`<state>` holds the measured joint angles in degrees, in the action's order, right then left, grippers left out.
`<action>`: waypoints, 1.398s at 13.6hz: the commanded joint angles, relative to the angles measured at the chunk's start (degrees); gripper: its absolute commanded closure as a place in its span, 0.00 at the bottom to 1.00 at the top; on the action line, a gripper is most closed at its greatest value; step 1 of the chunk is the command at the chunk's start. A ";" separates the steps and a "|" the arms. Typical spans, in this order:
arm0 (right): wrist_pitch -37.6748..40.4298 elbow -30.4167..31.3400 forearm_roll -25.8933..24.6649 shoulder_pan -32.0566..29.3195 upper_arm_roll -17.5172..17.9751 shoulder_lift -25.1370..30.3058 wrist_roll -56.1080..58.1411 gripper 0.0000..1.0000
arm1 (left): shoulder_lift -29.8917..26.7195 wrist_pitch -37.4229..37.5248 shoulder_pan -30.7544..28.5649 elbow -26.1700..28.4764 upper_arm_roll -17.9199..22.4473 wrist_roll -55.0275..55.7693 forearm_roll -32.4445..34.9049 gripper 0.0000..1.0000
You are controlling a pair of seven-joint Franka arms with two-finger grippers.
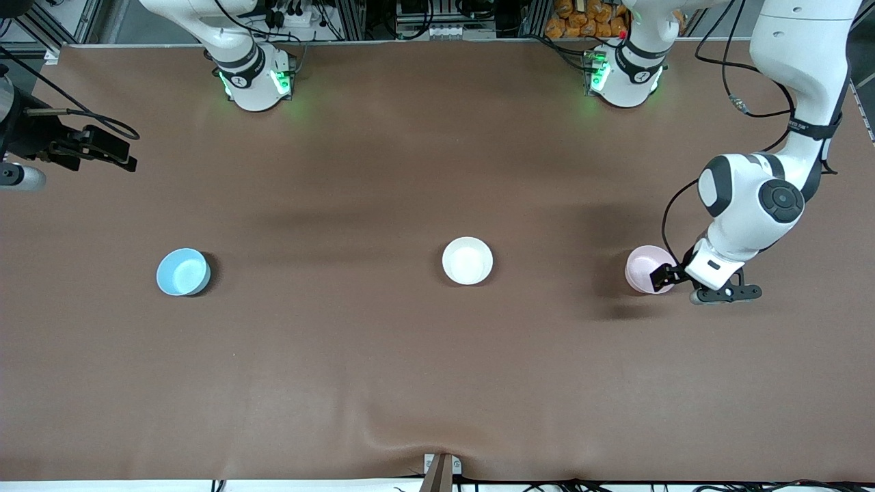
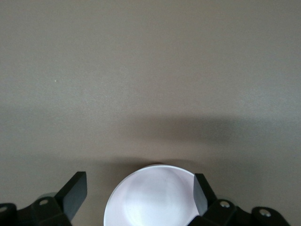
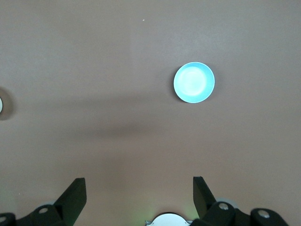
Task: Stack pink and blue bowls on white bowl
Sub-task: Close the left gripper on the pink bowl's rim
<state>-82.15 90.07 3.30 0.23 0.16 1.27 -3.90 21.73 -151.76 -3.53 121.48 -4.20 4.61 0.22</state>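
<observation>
The pink bowl [image 1: 644, 267] will cover the white bowl's empty opening [image 1: 467, 261] from view from above when I lower it in, because the two are about equally wide.
The pale pink bowl [image 1: 644, 266] stands upright on the brown table toward the left arm's end. My left gripper [image 1: 666, 277] is low at its rim, open. In the left wrist view the pink bowl [image 2: 153, 200] looks whitish and lies between the spread fingers, with one finger [image 2: 200, 193] at its rim and the gripper [image 2: 138, 194] empty. The white bowl [image 1: 467, 260] stands mid-table. The light blue bowl [image 1: 183, 272] stands toward the right arm's end and also shows in the right wrist view [image 3: 194, 82]. My right gripper [image 1: 113, 154] waits high over that end, and its own view shows it [image 3: 138, 190] open and empty.
The brown cloth [image 1: 410, 369] covers the whole table, with a slight wrinkle at its edge nearest the front camera. The two arm bases [image 1: 256, 75] [image 1: 625, 72] stand along the table's edge farthest from that camera. A sliver of the white bowl [image 3: 1, 104] shows in the right wrist view.
</observation>
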 commanded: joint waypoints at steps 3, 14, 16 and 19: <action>-0.20 0.20 -0.75 0.82 -0.33 -0.30 -1.02 0.00 | 1.83 -0.73 -0.69 -1.08 -0.37 -0.65 -1.18 0.00; 0.06 0.29 -0.75 0.82 -0.33 -0.39 -1.02 0.00 | 0.25 -0.73 -5.17 3.14 -0.72 -7.59 -1.10 0.00; 0.15 0.46 -0.75 0.47 -0.33 -1.18 -0.94 0.00 | -0.02 -0.73 -7.18 4.11 -2.12 -8.74 -1.10 0.00; 0.41 0.46 -4.42 0.38 -0.33 -1.71 -1.02 0.00 | -1.51 -0.73 -12.36 6.22 -7.12 -8.92 -1.18 0.00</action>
<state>-82.12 90.78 1.44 0.23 -0.01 -0.01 -3.96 22.91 -151.80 -12.32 124.66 -7.85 -2.77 0.13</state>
